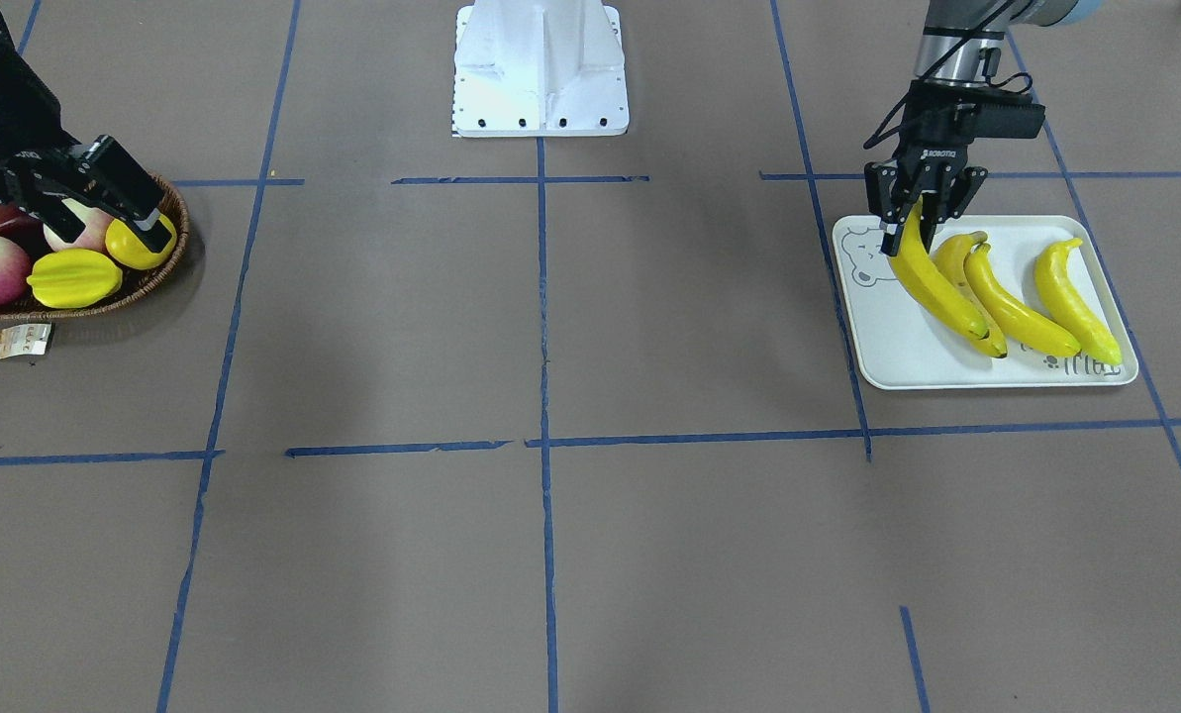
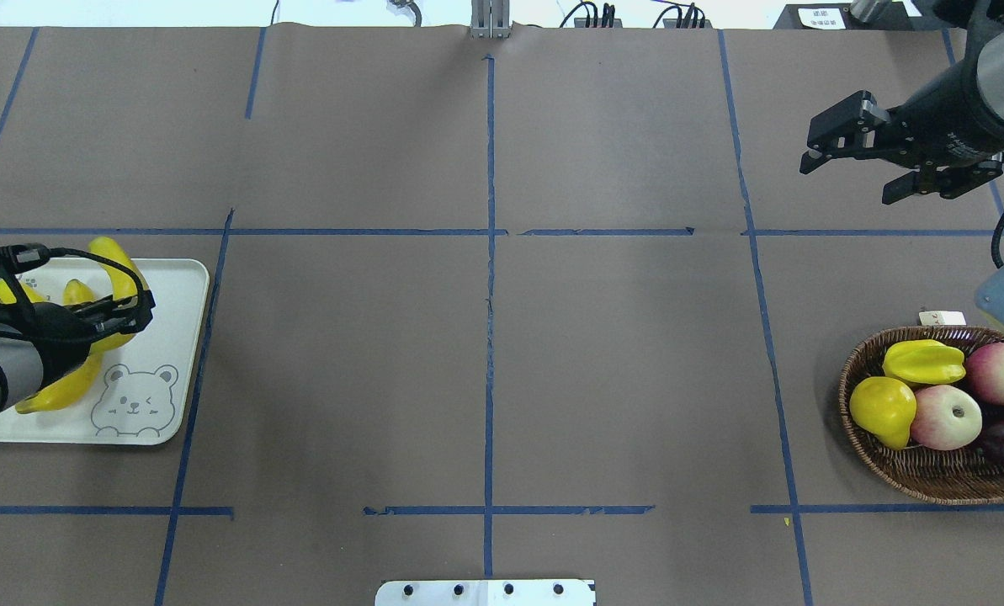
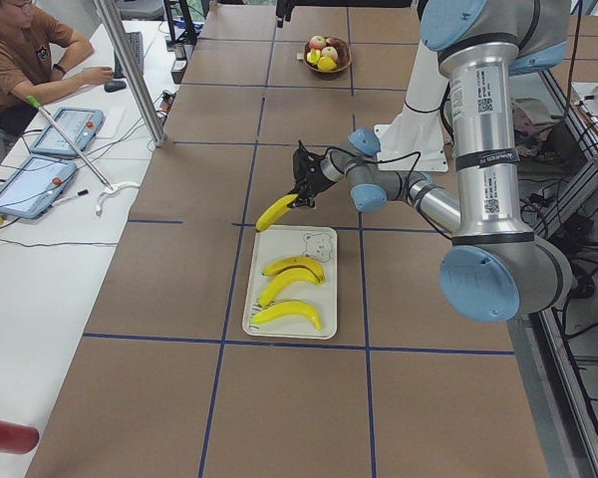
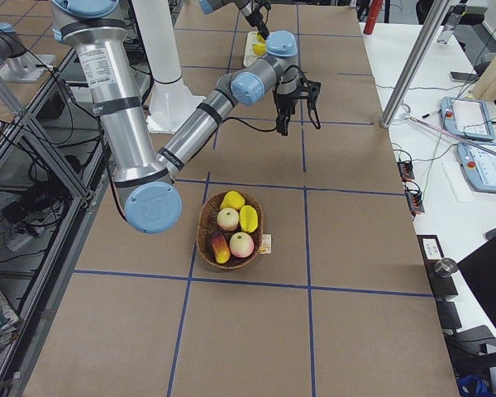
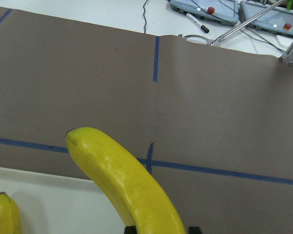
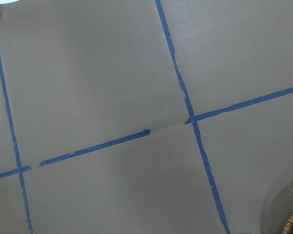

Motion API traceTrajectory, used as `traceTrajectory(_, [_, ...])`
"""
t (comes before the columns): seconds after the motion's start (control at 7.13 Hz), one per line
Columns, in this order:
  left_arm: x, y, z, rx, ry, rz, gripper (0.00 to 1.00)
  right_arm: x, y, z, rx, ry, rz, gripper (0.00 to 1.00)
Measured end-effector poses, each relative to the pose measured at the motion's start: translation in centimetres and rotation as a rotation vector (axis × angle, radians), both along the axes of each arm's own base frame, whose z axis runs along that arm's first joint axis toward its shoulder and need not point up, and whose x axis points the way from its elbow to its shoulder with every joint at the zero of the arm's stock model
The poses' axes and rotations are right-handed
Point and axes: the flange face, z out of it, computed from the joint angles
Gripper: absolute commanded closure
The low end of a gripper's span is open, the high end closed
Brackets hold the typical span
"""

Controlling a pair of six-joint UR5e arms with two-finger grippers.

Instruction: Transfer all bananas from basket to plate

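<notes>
My left gripper needs to go on lowering the held banana (image 1: 937, 289) until it touches the tray's free bear-print end (image 3: 303, 244), and then let go. The banana runs alongside its neighbours.
My left gripper (image 1: 915, 223) is shut on the upper end of a yellow banana (image 1: 941, 292) and holds it tilted above the white bear-print tray (image 1: 907, 361). That banana shows in the lower part of the left wrist view (image 5: 127, 180). Three other bananas (image 1: 1021, 317) lie side by side on the tray. The wicker basket (image 2: 889, 471) holds a starfruit (image 2: 922, 362), a lemon (image 2: 882, 408) and apples (image 2: 946, 417); no banana shows in it. My right gripper (image 2: 845, 181) is open and empty, raised above the table beyond the basket.
The robot base (image 1: 541, 69) stands at the table's middle edge. A paper tag (image 1: 21, 340) lies beside the basket. Blue tape lines cross the brown table. An operator (image 3: 30, 50) sits at a side desk with tablets.
</notes>
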Motion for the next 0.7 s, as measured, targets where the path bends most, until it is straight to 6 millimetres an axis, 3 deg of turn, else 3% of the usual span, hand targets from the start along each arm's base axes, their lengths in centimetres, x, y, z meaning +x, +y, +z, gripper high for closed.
traceTrajectory(0.56, [2.5,0.6,4.5,-0.046,-0.073,0.033,0.97,0.1,0.0,0.1,0.003,0.006,0.005,0.00])
traceTrajectory(0.7, [2.8,0.4,5.5,-0.052,-0.088,0.035,0.31,0.1,0.0,0.1,0.004,0.006,0.006,0.00])
